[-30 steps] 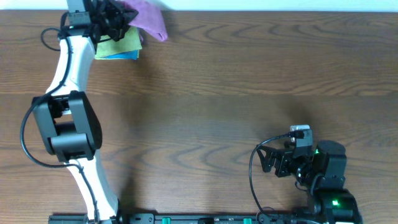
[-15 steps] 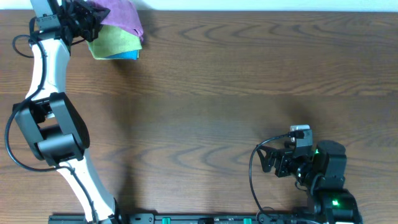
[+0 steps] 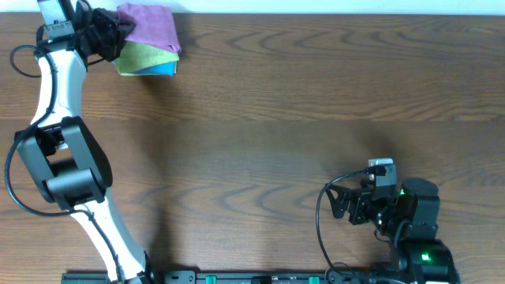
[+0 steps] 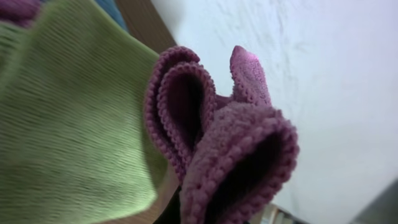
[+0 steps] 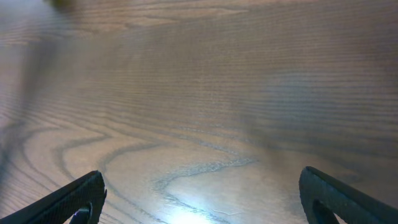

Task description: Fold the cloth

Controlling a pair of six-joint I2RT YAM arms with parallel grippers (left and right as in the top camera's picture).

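Note:
The purple cloth (image 3: pixel 155 27) is spread out over the yellow-green cloth, so the robot's left gripper should go on lowering the held edge until it rests on the stack (image 3: pixel 136 58), and then let go.
The purple cloth (image 3: pixel 150 25) lies draped over a yellow-green folded cloth (image 3: pixel 140 57) at the table's far left corner. My left gripper (image 3: pixel 110 33) is at the cloth's left edge and is shut on it. In the left wrist view the purple cloth (image 4: pixel 230 143) bunches in folds right at the jaws, beside the yellow-green cloth (image 4: pixel 68 124); the fingers are almost hidden. My right gripper (image 3: pixel 341 203) is open and empty low over the table at the near right, far from the cloth; its view (image 5: pixel 202 193) shows only bare wood.
A blue folded cloth (image 3: pixel 162 69) lies under the yellow-green one, a strip of it showing. The table's far edge (image 3: pixel 316 13) and a white wall run just behind the stack.
My left arm has swung left with the purple cloth. The cloth, which stuck out to the right of the stack, now lies flatter on top of the yellow-green cloth. The right arm has not moved.

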